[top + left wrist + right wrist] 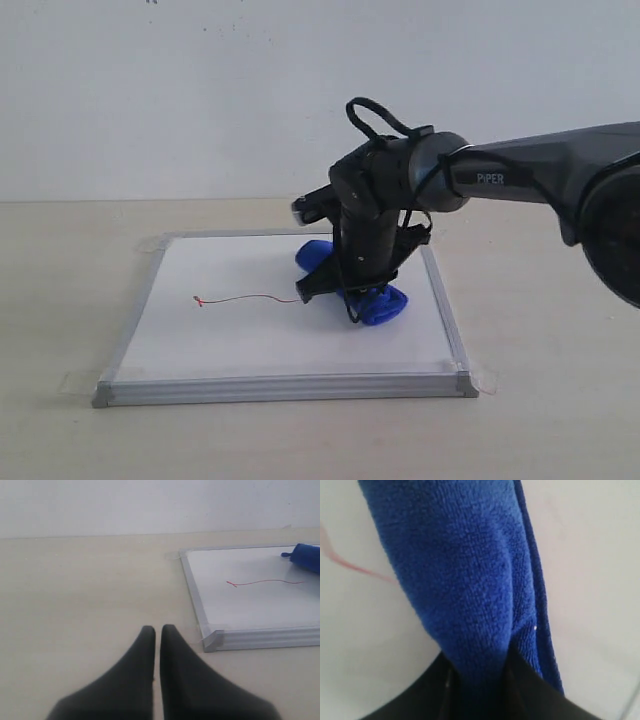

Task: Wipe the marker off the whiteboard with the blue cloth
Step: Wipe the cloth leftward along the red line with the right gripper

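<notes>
The red marker line (250,297) is between the blue cloth and the squiggle. My right gripper should slide the cloth back along the line to the squiggled end (198,301).
The whiteboard (250,330) lies flat on the table, silver-framed. A thin red marker line (245,298) runs across its middle, with a squiggle at the left end. My right gripper (350,298) points down onto the board at the line's right end, shut on the blue cloth (380,305), which presses on the surface. The right wrist view is filled by the cloth (465,580) between the black fingers, with marker (350,565) beside it. My left gripper (158,630) rests shut and empty over the table, short of the board's corner (212,640). In that view the cloth (307,557) sits near the marker (265,582).
Pale wooden tabletop (60,280) surrounds the board, with a white wall behind. Clear tape tabs (75,383) hold the board's corners. The right arm (540,175) reaches in from the right above the board.
</notes>
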`<state>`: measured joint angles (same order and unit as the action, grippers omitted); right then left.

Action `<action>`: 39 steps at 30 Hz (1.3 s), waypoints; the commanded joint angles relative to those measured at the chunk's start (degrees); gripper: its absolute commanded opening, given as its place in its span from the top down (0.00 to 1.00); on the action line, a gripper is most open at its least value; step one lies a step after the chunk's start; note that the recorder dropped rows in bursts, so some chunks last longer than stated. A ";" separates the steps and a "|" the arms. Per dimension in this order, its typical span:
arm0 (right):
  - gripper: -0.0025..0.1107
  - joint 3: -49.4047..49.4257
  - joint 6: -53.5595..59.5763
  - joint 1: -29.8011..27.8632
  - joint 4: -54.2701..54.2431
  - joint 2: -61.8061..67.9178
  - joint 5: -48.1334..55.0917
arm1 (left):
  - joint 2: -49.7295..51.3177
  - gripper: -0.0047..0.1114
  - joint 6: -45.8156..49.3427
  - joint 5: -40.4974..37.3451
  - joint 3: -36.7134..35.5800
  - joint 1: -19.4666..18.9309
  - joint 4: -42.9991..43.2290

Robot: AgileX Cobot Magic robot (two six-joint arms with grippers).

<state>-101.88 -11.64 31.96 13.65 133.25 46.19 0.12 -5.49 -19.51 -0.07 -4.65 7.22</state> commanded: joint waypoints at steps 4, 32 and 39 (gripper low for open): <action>0.98 -4.22 -4.64 0.19 4.37 2.75 8.21 | -0.12 0.93 0.05 0.12 0.07 0.29 -0.43; 0.98 -6.38 -4.43 7.03 1.77 3.40 -1.22 | -0.12 0.93 0.05 0.12 0.07 0.29 -0.43; 0.98 -6.38 2.13 7.14 -5.01 3.40 -4.26 | -0.12 0.93 0.05 0.12 0.07 0.29 -0.43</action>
<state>-108.37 -8.57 40.35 7.19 136.43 40.55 0.12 -5.49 -19.51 -0.07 -4.65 7.22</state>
